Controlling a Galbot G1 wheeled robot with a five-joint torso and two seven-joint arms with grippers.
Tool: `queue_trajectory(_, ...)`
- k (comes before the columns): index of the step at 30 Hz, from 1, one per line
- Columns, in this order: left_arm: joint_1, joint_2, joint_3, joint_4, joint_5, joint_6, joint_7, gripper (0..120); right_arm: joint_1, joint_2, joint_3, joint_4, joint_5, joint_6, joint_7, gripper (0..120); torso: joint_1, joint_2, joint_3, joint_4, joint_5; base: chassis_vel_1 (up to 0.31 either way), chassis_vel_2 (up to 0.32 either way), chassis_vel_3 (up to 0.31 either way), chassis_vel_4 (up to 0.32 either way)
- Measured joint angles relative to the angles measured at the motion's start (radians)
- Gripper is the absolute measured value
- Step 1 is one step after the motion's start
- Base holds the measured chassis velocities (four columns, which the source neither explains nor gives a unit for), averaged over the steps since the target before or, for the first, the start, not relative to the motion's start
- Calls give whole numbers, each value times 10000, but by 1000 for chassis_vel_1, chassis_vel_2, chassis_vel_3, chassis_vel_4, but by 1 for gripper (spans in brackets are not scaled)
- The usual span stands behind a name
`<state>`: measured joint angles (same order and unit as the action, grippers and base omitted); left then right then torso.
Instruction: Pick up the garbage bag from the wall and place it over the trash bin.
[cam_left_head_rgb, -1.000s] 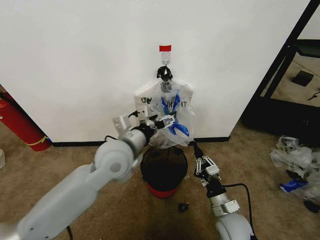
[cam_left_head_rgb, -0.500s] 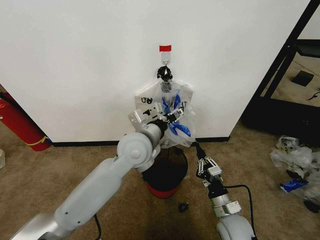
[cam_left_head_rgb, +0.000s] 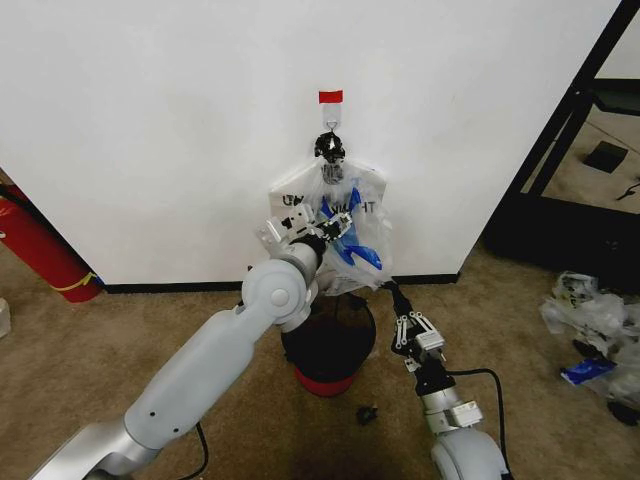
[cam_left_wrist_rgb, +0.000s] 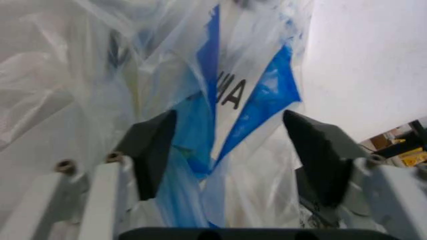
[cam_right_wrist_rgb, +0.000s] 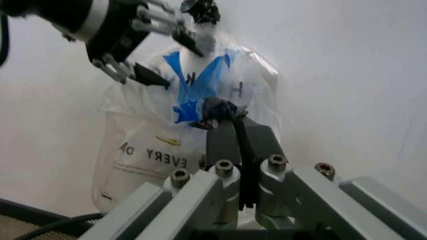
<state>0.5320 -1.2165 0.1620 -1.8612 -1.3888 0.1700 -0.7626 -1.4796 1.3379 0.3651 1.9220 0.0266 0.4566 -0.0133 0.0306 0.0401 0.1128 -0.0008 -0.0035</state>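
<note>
My gripper will pull the garbage bag (cam_left_head_rgb: 356, 242) down, and that bag should come loose and leave another bag on the hook, because flat lettered plastic (cam_left_head_rgb: 291, 198) shows behind it.
The garbage bag (cam_left_head_rgb: 345, 225), thin white plastic with blue patches and black letters, hangs from a hook (cam_left_head_rgb: 331, 128) on the wall (cam_left_head_rgb: 180, 120) under a red tape strip (cam_left_head_rgb: 330, 96). My left gripper (cam_left_head_rgb: 330, 224) is pressed into the front of the garbage bag (cam_left_wrist_rgb: 253, 95), open, with blue and white plastic between its fingers (cam_left_wrist_rgb: 152, 147). Directly below stands the trash bin (cam_left_head_rgb: 328, 335), black mesh on a red base. My right gripper (cam_left_head_rgb: 393, 298) is low beside the bin's right, shut, pointing up at the garbage bag (cam_right_wrist_rgb: 200, 100). The left gripper (cam_right_wrist_rgb: 167, 57) also shows from there.
A long red cylinder (cam_left_head_rgb: 35, 245) leans at the left by the baseboard. A black frame (cam_left_head_rgb: 560, 150) stands at the right, with a heap of clear wrappers (cam_left_head_rgb: 590, 315) on the carpet before it. A small black object (cam_left_head_rgb: 367, 413) lies near the bin.
My left arm has swung in toward the wall and its gripper has risen a little higher on the bag's front. The right arm has barely moved.
</note>
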Motion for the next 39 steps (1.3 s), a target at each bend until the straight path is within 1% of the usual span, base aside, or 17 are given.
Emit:
queue_trajectory(1,-18,-18,3,39,-1,-4,-2,59,-6,-4,1,7,18,0,1,0,0,0,0,0,0,0,0,0,0)
queue_trajectory(2,-77,-78,14,178,-1,-21,-4,51,-30,-17,10,38,82,-6,8,0,0,0,0,-1,0,0,0,0,0)
queue_trajectory(3,-99,-98,18,237,-1,-35,-4,49,-35,-23,22,43,93,-5,8,0,0,0,0,-2,0,0,0,0,0)
queue_trajectory(5,-145,-122,22,358,6,-103,-4,39,-45,-45,71,59,121,-6,10,0,0,0,0,-1,0,0,0,0,0)
queue_trajectory(6,-145,-122,22,358,6,-103,-4,39,-45,-45,71,59,121,-6,10,0,0,0,0,-1,0,0,0,0,0)
queue_trajectory(13,-186,-104,7,517,73,-227,-4,11,-41,-76,98,63,187,-1,10,0,0,0,0,0,0,0,0,0,0)
queue_trajectory(14,-186,-104,7,517,73,-227,-4,11,-41,-76,98,63,187,-1,10,0,0,0,0,0,0,0,0,0,0)
queue_trajectory(15,-190,-107,3,534,79,-237,-2,6,-37,-69,96,41,178,5,10,0,0,0,0,0,0,0,0,0,0)
queue_trajectory(16,-190,-108,2,535,79,-240,0,6,-36,-68,96,37,176,7,10,0,0,0,0,0,0,0,0,0,0)
queue_trajectory(17,-191,-101,-5,537,78,-270,34,0,-34,-61,91,21,164,14,11,0,0,0,0,-1,0,0,0,0,0)
queue_trajectory(22,-158,15,-88,365,29,-319,62,0,-27,-75,102,27,170,13,82,0,0,-1,0,0,-1,0,0,0,0)
queue_trajectory(25,-135,251,-208,-134,-157,-319,53,0,-36,-96,173,78,230,-8,183,0,0,0,0,-1,-1,0,0,0,0)
queue_trajectory(29,-21,828,-376,-881,-458,-318,-12,0,-115,-104,253,197,329,-84,324,0,0,0,0,0,-1,0,0,0,0)
queue_trajectory(30,-21,828,-376,-881,-458,-318,-12,0,-115,-104,253,197,329,-84,324,0,0,0,0,0,-1,0,0,0,0)
queue_trajectory(34,386,1590,-575,-1702,-778,-317,-17,0,-334,-196,413,406,275,-65,340,0,-1,0,-1,1,-2,0,0,0,0)
queue_trajectory(36,508,1737,-670,-1904,-860,-316,-5,0,-440,-242,465,483,227,10,339,1,0,0,0,3,-2,0,0,0,0)
queue_trajectory(39,743,1938,-906,-2316,-1027,-317,63,0,-816,-430,739,698,74,384,167,15,-1,0,-1,3,-1,0,0,0,0)
